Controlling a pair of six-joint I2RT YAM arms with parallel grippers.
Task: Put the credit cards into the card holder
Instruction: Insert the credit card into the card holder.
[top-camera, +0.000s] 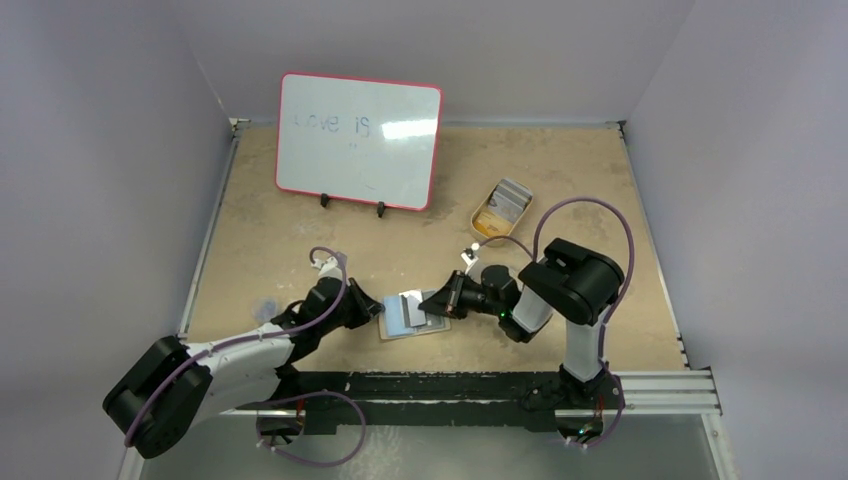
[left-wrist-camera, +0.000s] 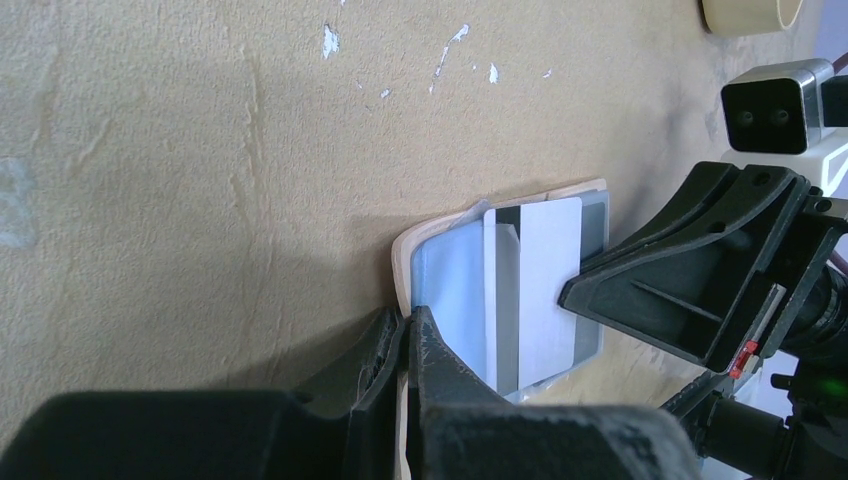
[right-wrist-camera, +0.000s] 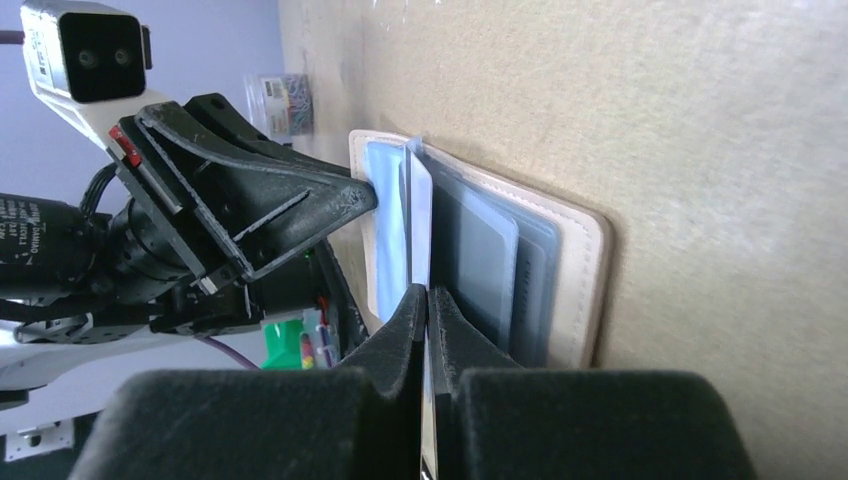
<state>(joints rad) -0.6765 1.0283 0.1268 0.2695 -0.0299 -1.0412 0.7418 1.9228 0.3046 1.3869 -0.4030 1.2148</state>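
Next, I open my right gripper and push the card's outer edge (left-wrist-camera: 577, 230) deeper, since the pale grey credit card sits too shallow in the card holder's blue pocket (left-wrist-camera: 450, 283).
The tan card holder (top-camera: 395, 320) lies open on the table between the arms. My left gripper (top-camera: 378, 310) is shut on its left edge; in the left wrist view the jaws (left-wrist-camera: 408, 318) pinch the tan rim (left-wrist-camera: 403, 262). My right gripper (top-camera: 442, 303) is shut on a pale grey credit card (top-camera: 412, 305) held over the holder's inner pockets. The card shows flat in the left wrist view (left-wrist-camera: 548, 280) and edge-on in the right wrist view (right-wrist-camera: 420, 205), clamped at my right gripper (right-wrist-camera: 428, 292). Another bluish-grey card (right-wrist-camera: 490, 260) sits in the holder's right pocket (right-wrist-camera: 585, 270).
A tan oval dish (top-camera: 483, 222) holding more cards stands behind and right of the holder. A red-rimmed whiteboard (top-camera: 358, 140) stands at the back. The two grippers face each other closely over the holder.
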